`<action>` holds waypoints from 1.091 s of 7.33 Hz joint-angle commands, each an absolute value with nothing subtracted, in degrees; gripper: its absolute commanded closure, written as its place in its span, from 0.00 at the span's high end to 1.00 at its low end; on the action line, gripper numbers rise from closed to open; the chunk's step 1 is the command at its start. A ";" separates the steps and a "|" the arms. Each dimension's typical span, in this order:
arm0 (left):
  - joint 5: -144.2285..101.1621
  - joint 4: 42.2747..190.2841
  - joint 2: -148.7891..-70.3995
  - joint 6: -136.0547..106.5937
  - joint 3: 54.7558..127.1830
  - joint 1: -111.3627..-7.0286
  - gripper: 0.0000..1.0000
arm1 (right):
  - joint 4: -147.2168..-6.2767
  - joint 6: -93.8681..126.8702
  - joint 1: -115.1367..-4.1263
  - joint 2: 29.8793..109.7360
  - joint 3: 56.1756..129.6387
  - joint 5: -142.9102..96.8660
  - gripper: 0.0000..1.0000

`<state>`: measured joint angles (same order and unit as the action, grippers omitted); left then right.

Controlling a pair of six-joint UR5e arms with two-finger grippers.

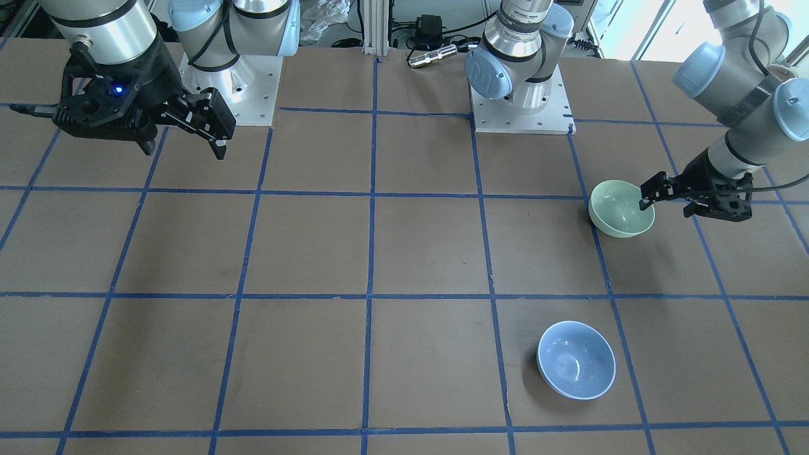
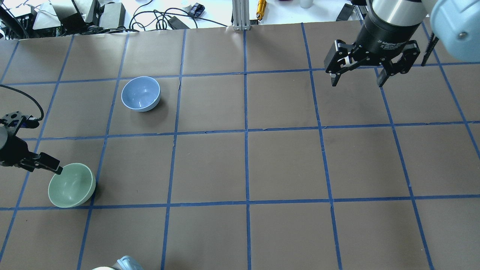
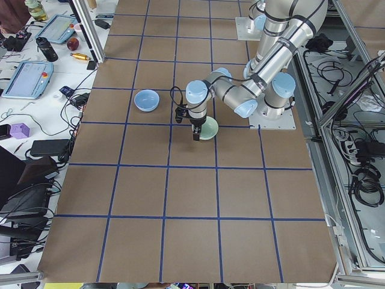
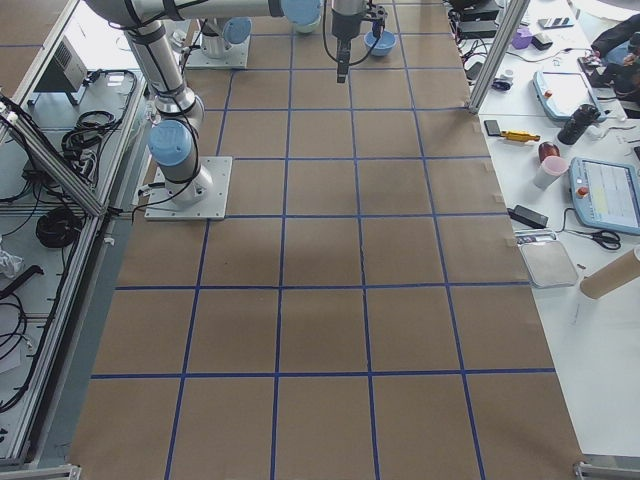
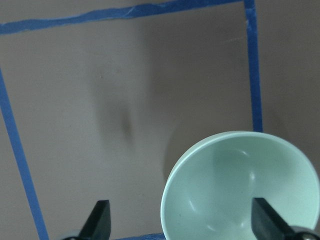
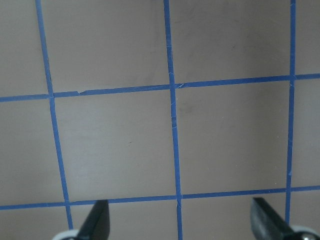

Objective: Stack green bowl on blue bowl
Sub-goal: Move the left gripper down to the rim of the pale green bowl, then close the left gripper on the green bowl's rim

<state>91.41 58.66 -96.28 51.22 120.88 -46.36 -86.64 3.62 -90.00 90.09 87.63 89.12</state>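
Observation:
I expect the green bowl (image 1: 620, 210) to sink in and nest when I lower it, because the blue bowl's empty inside (image 1: 577, 363) gets wider up to its rim.
The green bowl (image 1: 621, 210) (image 2: 71, 185) stands on the brown table close to the left arm's base. In the left wrist view, the green bowl (image 5: 240, 190) fills the lower right. My left gripper (image 1: 665, 207) (image 2: 45, 167) (image 5: 181, 222) is open and low at the bowl's rim: one finger sits over the bowl's inside, the other outside it. I cannot tell if a finger touches the rim. The blue bowl (image 1: 576, 360) (image 2: 141, 93) stands upright and empty, about one grid square farther out on the table. My right gripper (image 1: 184, 150) (image 2: 356, 80) (image 6: 181, 222) is open and empty, high above the table's other side.
Blue tape lines (image 2: 245, 131) divide the brown table into squares. The two arm bases (image 1: 521, 107) (image 1: 231, 88) stand at the robot's edge. Cables and gear (image 2: 93, 15) lie beyond the far edge.

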 commanded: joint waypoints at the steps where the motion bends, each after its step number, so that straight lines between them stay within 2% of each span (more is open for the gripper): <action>1: 92.54 56.87 -98.08 52.29 122.87 -45.44 0.91 | -86.57 3.69 -90.00 90.09 87.63 89.12 1.00; 2: 93.51 56.95 -98.87 52.29 123.31 -45.44 0.75 | -86.66 3.69 -90.00 90.09 87.71 89.12 1.00; 3: 93.78 57.39 -99.31 52.38 123.40 -45.44 0.49 | -86.57 3.69 -90.00 90.09 87.63 89.12 1.00; 4: 93.87 57.57 -99.32 52.47 123.40 -45.44 0.30 | -86.57 3.60 -90.00 90.09 87.63 89.12 1.00; 5: 93.87 57.66 -99.40 52.38 123.40 -45.44 0.02 | -86.57 3.69 -90.00 90.09 87.63 89.12 1.00; 8: 93.52 60.19 -99.23 51.68 121.04 -45.61 0.00 | -86.57 3.69 -90.00 90.09 87.63 89.12 1.00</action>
<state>93.72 58.55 -99.38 52.02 122.49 -45.54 -86.61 3.69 -90.00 90.09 87.65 89.12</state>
